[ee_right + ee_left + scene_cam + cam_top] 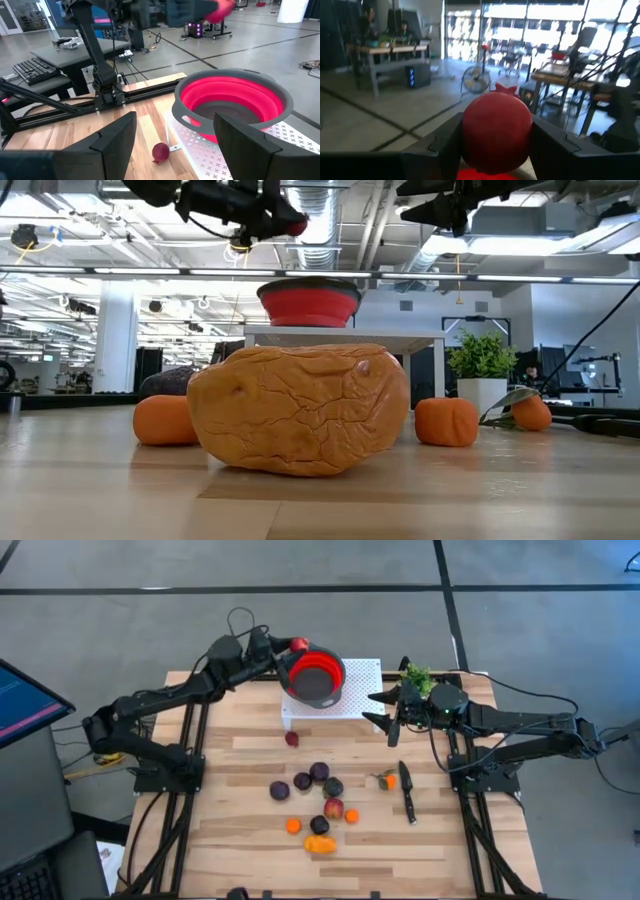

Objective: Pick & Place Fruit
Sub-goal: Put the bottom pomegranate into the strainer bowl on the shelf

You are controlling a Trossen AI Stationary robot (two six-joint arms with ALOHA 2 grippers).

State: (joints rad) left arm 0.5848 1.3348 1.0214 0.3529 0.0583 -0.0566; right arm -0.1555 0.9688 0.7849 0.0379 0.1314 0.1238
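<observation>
The red fruit [299, 644] is above the red bowl's rim and the bowl's inside [315, 678] is open, so my left gripper should keep going down into the bowl and let go there.
My left gripper [290, 645] is high over the table's far side, shut on a round red fruit [496, 132] with a small crown on top. It hangs by the far left rim of the red bowl [316, 676], which stands on a white perforated stand [358, 698]. My right gripper [372, 708] waits open on the bowl's right, with nothing between its fingers. One red fruit [292, 739] lies on the table before the stand. Several plums, oranges and a large orange piece [320, 844] lie mid-table. My left gripper pinches the red fruit by its two opposite sides [470, 145] between its two fingers. The fingers lie level and reach in from the table's left. The fruit is lifted clear, high above the table, crown up.
A black-handled knife [407, 792] lies right of the fruit cluster, with a small orange piece [387, 780] beside it. A green potted plant [417, 675] stands behind the right gripper. Bare wood lies along the table's near and left parts.
</observation>
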